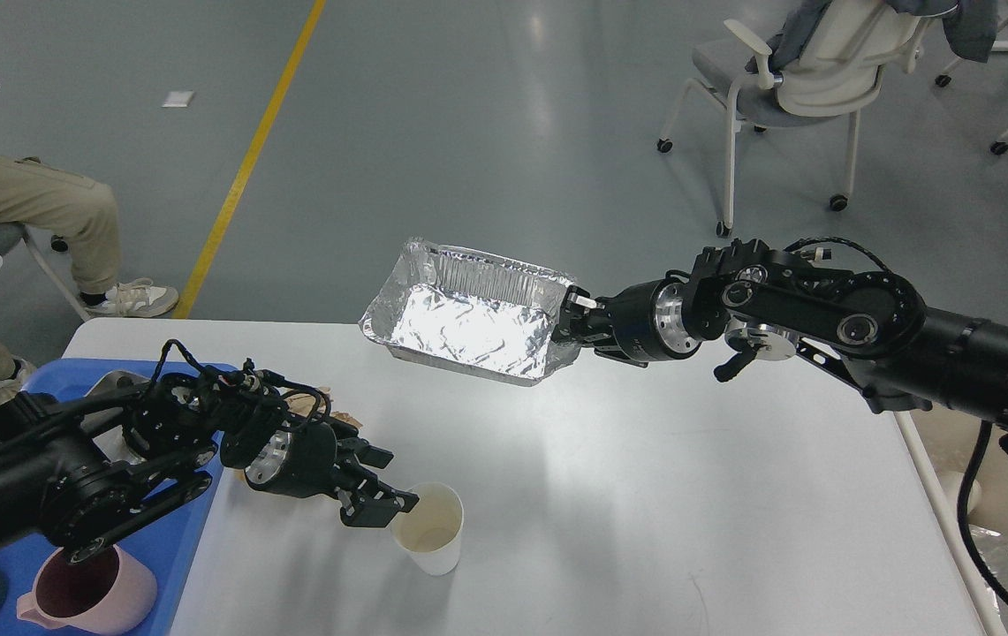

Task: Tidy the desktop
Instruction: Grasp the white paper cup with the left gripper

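Observation:
I expect the white paper cup to turn out empty when I lift it and tip it sideways, because only the pale inside shows in the cup's opening.
The white desktop fills the lower part of the head view. A white paper cup stands near its front, leaning slightly left. My left gripper is at the cup's left rim, its fingers spread, and the lower finger touches the rim. A crinkled foil tray hangs above the desktop's far edge. My right gripper is shut on its right rim.
A blue tray lies on the left edge of the desktop, with a pink mug in it. Brown crumpled paper peeks out behind my left wrist. A seated person is at far left and wheeled chairs stand beyond.

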You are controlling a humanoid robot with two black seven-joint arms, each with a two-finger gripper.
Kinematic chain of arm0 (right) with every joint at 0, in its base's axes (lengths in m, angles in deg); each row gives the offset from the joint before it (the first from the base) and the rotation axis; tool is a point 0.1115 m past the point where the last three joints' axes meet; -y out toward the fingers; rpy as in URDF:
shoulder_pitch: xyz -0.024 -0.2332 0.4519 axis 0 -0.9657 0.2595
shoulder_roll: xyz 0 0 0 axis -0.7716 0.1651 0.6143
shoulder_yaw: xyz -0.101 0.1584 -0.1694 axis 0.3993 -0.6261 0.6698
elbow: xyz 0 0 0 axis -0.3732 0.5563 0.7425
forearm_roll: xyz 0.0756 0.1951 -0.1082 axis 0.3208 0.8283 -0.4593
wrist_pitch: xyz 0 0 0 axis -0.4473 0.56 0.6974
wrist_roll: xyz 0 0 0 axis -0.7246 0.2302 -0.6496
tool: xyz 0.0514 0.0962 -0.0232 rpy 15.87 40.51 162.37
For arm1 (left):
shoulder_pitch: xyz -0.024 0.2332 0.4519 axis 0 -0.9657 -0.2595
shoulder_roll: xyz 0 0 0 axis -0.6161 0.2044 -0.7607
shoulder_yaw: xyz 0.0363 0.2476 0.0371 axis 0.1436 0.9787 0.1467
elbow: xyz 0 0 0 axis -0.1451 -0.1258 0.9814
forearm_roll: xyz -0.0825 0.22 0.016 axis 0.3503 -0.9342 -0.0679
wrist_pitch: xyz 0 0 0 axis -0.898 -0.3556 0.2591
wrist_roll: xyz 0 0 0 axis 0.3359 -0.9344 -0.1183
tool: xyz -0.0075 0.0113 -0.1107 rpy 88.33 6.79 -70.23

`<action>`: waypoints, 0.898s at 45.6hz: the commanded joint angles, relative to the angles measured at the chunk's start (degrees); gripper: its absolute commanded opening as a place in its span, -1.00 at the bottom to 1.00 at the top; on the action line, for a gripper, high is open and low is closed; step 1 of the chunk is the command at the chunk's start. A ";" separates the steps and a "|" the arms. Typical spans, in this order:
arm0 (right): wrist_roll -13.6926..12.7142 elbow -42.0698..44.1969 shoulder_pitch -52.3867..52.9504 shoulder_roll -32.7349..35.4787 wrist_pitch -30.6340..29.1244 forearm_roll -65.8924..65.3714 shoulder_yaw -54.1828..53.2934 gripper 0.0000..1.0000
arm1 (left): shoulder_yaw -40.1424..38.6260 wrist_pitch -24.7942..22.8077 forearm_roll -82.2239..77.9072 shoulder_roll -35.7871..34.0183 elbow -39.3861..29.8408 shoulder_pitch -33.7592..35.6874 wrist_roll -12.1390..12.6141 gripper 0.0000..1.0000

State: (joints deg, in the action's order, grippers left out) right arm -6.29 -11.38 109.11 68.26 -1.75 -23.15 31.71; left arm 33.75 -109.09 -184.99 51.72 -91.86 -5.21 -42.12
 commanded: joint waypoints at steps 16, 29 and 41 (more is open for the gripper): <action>0.00 -0.38 0.08 0.70 0.00 0.00 -0.08 -1.00 | 0.26 0.47 -0.69 2.73 2.22 0.00 0.62 0.10; 0.00 -0.46 0.00 1.05 0.00 0.00 -0.26 -1.00 | 2.46 0.47 -0.96 2.82 2.92 0.00 0.53 -0.63; 0.00 -0.46 0.00 1.05 0.00 0.00 -0.43 -1.00 | 3.43 0.47 -1.40 2.73 3.01 0.44 -1.05 -1.00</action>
State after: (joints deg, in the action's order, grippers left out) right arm -6.29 -11.85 109.11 69.31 -1.75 -23.15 31.28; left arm 36.72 -108.68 -186.07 54.55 -88.92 -5.09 -42.45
